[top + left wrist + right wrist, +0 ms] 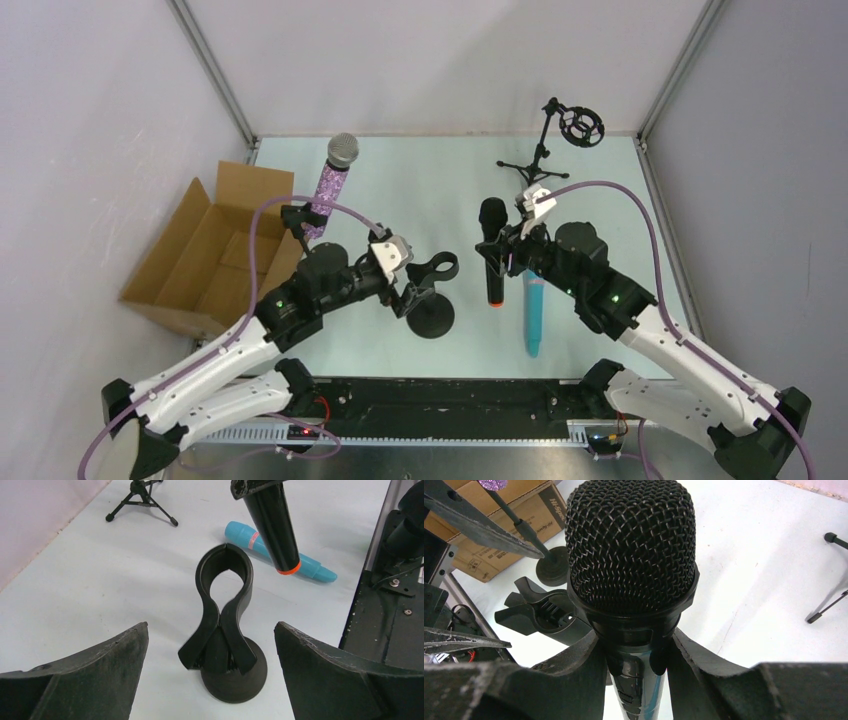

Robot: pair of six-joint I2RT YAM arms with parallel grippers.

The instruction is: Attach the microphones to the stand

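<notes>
With the black clip stand's jaws (224,551) shut, my left gripper should squeeze the clip stand's flared arms (242,652) and spread its jaws before my right gripper inserts the black microphone.
My right gripper (507,246) is shut on the black microphone (493,250) just below its mesh head (631,545) and holds it upright above the table, orange-red end (288,571) down. My left gripper (211,630) is open and empty, its fingers on either side of the black clip stand (225,625), not touching it. That stand (432,300) is just left of the black mic. The light blue microphone (535,315) lies flat on the table under my right arm. The purple glitter microphone (338,185) sits tilted in a second clip stand (300,215) at the back left.
An open cardboard box (205,255) stands at the left edge. A black tripod stand with a ring mount (560,140) is at the back right. The black rail (450,395) runs along the near edge.
</notes>
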